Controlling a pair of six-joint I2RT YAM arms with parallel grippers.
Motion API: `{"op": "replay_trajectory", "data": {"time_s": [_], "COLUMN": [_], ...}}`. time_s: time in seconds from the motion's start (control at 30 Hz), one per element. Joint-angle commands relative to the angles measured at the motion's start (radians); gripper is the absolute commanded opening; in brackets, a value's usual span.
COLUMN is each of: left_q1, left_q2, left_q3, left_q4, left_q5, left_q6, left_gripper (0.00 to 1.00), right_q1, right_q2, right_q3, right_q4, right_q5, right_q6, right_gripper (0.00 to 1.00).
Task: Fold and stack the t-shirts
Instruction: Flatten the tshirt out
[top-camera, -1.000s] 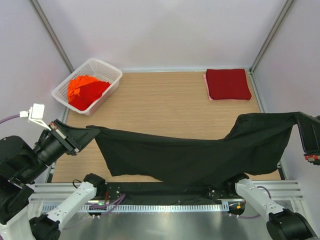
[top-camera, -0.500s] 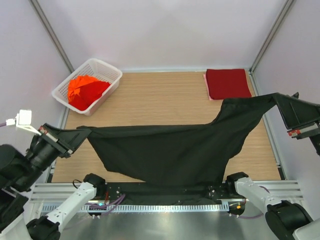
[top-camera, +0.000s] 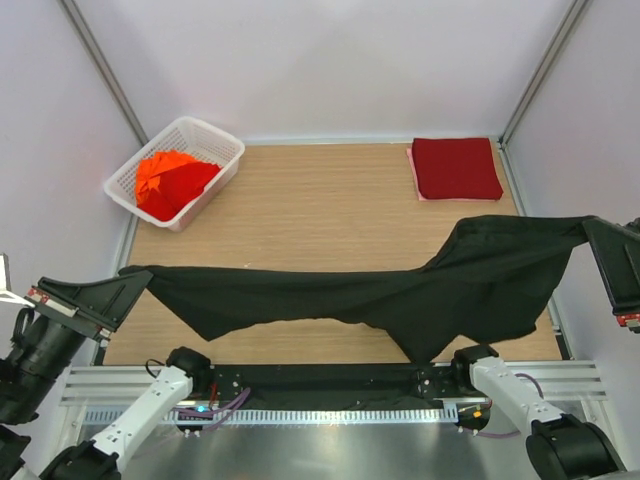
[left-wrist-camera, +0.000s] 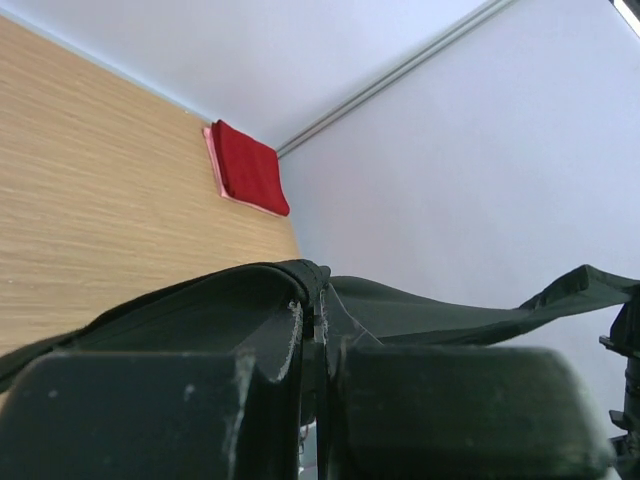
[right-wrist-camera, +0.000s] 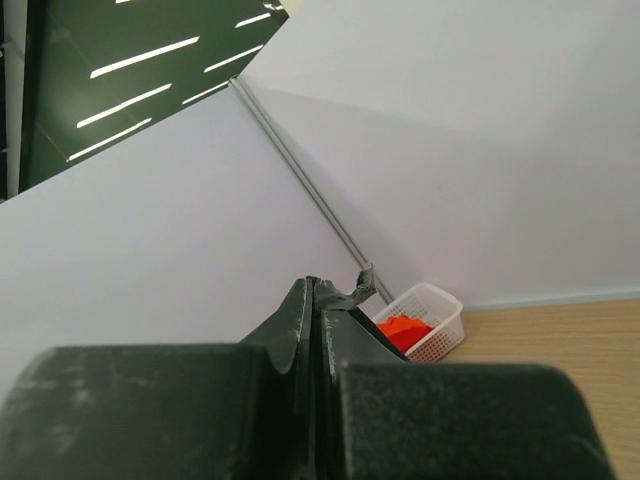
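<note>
I should swing my left gripper's end of the t-shirt forward and lower it beside the basket (top-camera: 236, 196) before I fold, because the black t-shirt's lower edge (top-camera: 376, 328) hangs bunched and uneven.
A black t-shirt (top-camera: 400, 295) hangs stretched between both arms above the near half of the table. My left gripper (top-camera: 135, 275) is shut on its left end at the table's near left; in the left wrist view the cloth (left-wrist-camera: 250, 290) folds over the closed jaws. My right gripper (top-camera: 592, 228) is shut on its right end by the right wall, and a scrap of the black cloth (right-wrist-camera: 358, 290) pokes from the jaws. A folded dark red t-shirt (top-camera: 456, 168) lies at the far right corner. Orange-red t-shirts (top-camera: 170, 182) are heaped in the basket.
A white lattice basket (top-camera: 220, 150) stands at the far left corner. Bare wooden tabletop (top-camera: 320, 210) lies between basket and red shirt. White walls enclose the table on three sides, and both arm bases sit at the near edge.
The left gripper has drawn back toward the near left, pulling the shirt flatter. The right gripper swung toward the back and returned to the right wall. Both stayed shut.
</note>
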Motion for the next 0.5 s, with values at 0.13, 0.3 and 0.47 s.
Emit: {"op": "replay_trajectory", "data": {"time_s": [0.13, 0.3, 0.47], "left_q1": [-0.003, -0.003, -0.003], "left_q2": [0.132, 0.246, 0.332], "left_q3": [0.015, 0.063, 0.131], "left_q4": [0.113, 0.204, 0.227], "left_q5": [-0.071, -0.142, -0.163], "left_q6": [0.102, 0.200, 0.275], "left_gripper": [0.00, 0.00, 0.00], "right_q1": [-0.013, -0.015, -0.013], "right_q2": [0.026, 0.084, 0.175], "right_q3": [-0.131, -0.225, -0.214], "right_q4": [0.219, 0.366, 0.431], "right_q5": [0.038, 0.032, 0.010], "right_q6": [0.022, -0.062, -0.104], "right_gripper": [0.01, 0.01, 0.01]}}
